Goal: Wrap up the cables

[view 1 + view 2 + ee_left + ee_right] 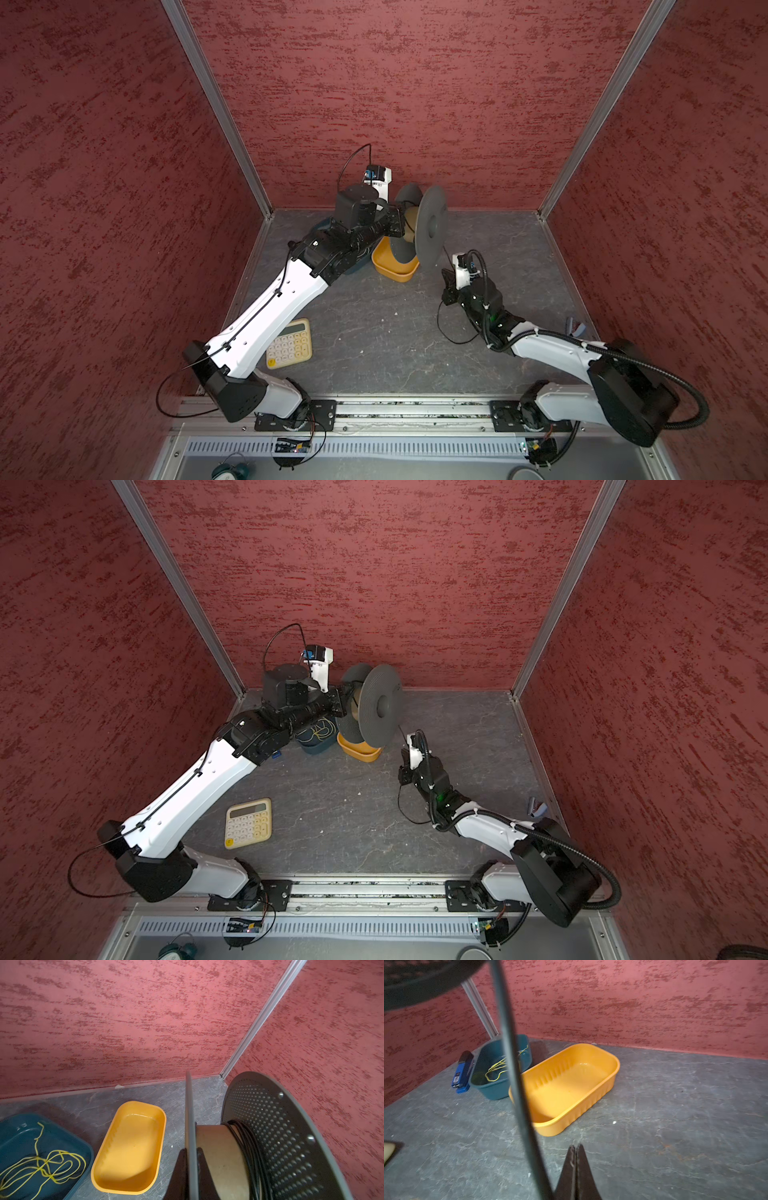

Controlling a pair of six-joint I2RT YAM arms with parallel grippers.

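The cable hangs down from the raised spool to my right gripper, so my left gripper should bring the spool down while my right gripper lifts the cable over the core [410,220].
A dark grey spool [432,224] [380,704] is held up on edge above the trays at the back of the floor. My left gripper [192,1150] [399,224] is shut on one thin flange [189,1118]. Several turns of the black cable [251,1147] lie on the cardboard core beside the dotted flange [280,1136]. The cable [510,1053] drops from the spool past my right gripper [575,1146] [448,284], then loops on the floor [439,328] [400,808]. The right jaws are shut, tips touching. The cable passes beside them; whether it is pinched deeper in is hidden.
An empty yellow tray [616,1064] [164,1118] lies under the spool. Beside it a teal tray [500,1093] [83,1147] holds a yellow-green wire [52,1159]. A blue stapler-like object [462,1070] lies by the wall, a calculator [289,344] at front left.
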